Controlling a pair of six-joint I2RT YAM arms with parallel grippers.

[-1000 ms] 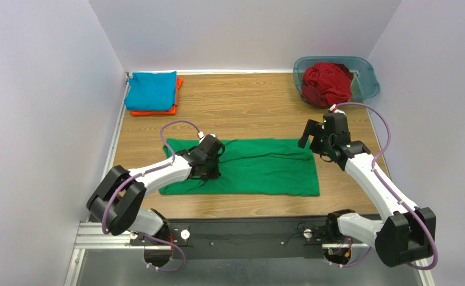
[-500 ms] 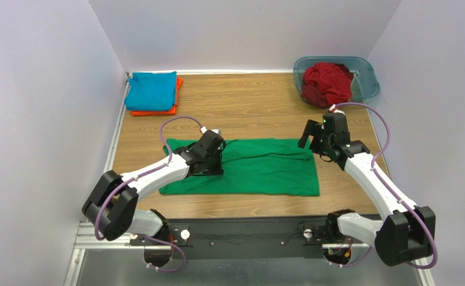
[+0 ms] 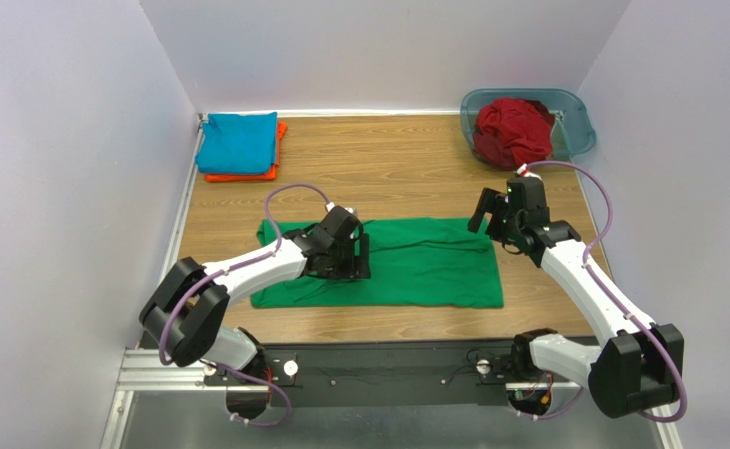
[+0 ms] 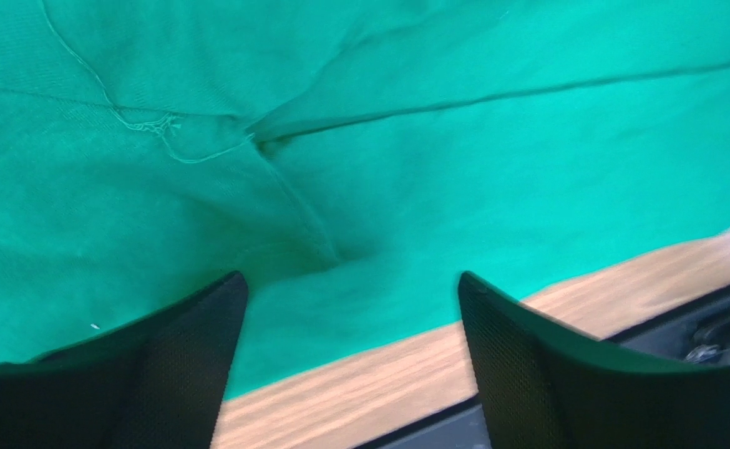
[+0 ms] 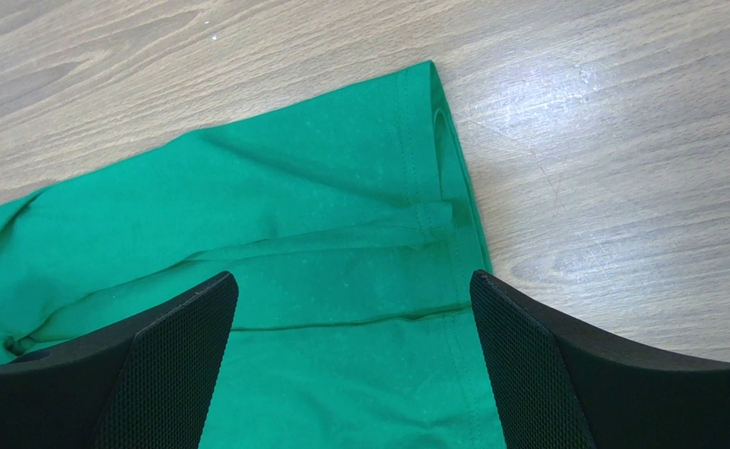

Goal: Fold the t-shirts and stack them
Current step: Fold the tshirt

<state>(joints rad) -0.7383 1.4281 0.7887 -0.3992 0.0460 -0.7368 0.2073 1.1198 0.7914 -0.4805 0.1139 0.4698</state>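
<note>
The green t-shirt is lying lengthwise along the base bar, so its hem end should be pulled closer by my right gripper while my left gripper swings the t-shirt's collar end outward.
A bright green t-shirt (image 3: 425, 267) lies spread as a wide rectangle in the middle of the table. My left gripper (image 3: 356, 260) hovers low over its left part, open, with nothing between the fingers; the left wrist view shows creased green cloth (image 4: 387, 140) and the shirt's near edge under the gripper (image 4: 350, 365). My right gripper (image 3: 488, 222) stands open above the shirt's far right corner (image 5: 416, 150), apart from the cloth. A folded teal-blue t-shirt (image 3: 237, 142) rests on a folded orange one (image 3: 247, 174) at the far left. A dark red t-shirt (image 3: 512, 131) is bunched in the tub.
The translucent blue-grey tub (image 3: 577, 122) stands at the far right corner. White walls close in the left, back and right sides. Bare wooden table (image 3: 378, 168) lies between the green shirt and the back wall. The black base rail (image 3: 387, 360) runs along the near edge.
My left gripper has opened and let go of the green cloth, shifting slightly right over the shirt. The right arm has not moved.
</note>
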